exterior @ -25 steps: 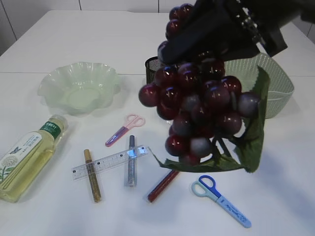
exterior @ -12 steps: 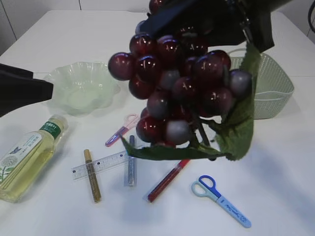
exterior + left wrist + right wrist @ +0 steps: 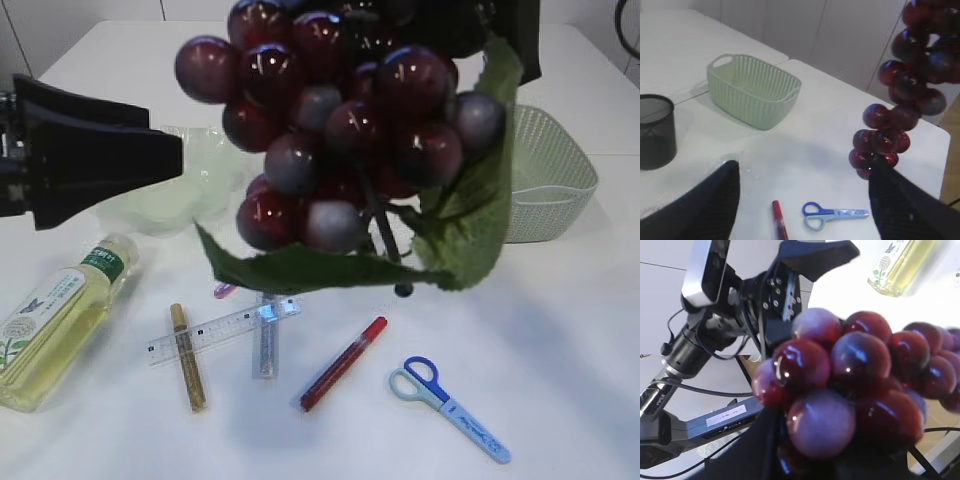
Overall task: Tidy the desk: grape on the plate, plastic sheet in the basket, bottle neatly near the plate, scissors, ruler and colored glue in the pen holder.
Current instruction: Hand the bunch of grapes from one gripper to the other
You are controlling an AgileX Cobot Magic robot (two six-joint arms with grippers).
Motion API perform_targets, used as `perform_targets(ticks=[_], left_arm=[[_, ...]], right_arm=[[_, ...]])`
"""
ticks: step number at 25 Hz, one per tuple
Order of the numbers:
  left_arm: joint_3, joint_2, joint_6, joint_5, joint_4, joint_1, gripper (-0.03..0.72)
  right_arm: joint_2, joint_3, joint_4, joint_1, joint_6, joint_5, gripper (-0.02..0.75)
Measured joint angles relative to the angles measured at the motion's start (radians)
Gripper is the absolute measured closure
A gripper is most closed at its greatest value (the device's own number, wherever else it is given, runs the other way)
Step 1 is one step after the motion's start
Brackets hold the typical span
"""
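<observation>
My left gripper will carry the grape bunch point(image 3: 340, 130), and the bunch will come along whole with its leaves hanging below, because the grapes are crowded around a shared stem point(image 3: 380, 218).
A bunch of dark red grape point(image 3: 340, 120) with green leaves hangs high over the table and fills much of the exterior view. My right gripper point(image 3: 505, 35) is shut on its top. The grapes point(image 3: 850, 375) also crowd the right wrist view. My left gripper point(image 3: 804, 170) stands wide open with nothing in it, in front of the pale green plate point(image 3: 150, 205). The bottle point(image 3: 55, 320) lies at the front left. Ruler point(image 3: 220, 330), gold glue point(image 3: 187, 357), silver glue point(image 3: 267, 348), red glue point(image 3: 345, 362) and blue scissors point(image 3: 450, 405) lie on the table. The plastic sheet point(image 3: 735, 159) lies near the pen holder point(image 3: 655, 131).
The green basket point(image 3: 555, 175) stands at the back right, also seen as the basket point(image 3: 755, 92) in the left wrist view. Pink scissors point(image 3: 222, 290) peek out from under a grape leaf. The hanging bunch hides the pen holder in the exterior view.
The grape bunch has moved left and up, toward the plate side. My left arm has come in from the left edge, its jaws staying about as open as before.
</observation>
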Motion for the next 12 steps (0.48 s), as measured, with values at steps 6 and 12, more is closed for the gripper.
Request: perform_targets(ticks=[6,12], left_arm=[[0.0,0.0,0.102,-0.149,-0.118,-0.197,0.076],[-0.027,0.0,0.133,-0.173,-0.136,-0.312,0.076]], right_arm=[[0.0,-0.069,0.011,0.0,0.006,0.0,0.567],[-0.002,-0.083,0.013,0.0,0.016,0.0,0.567]])
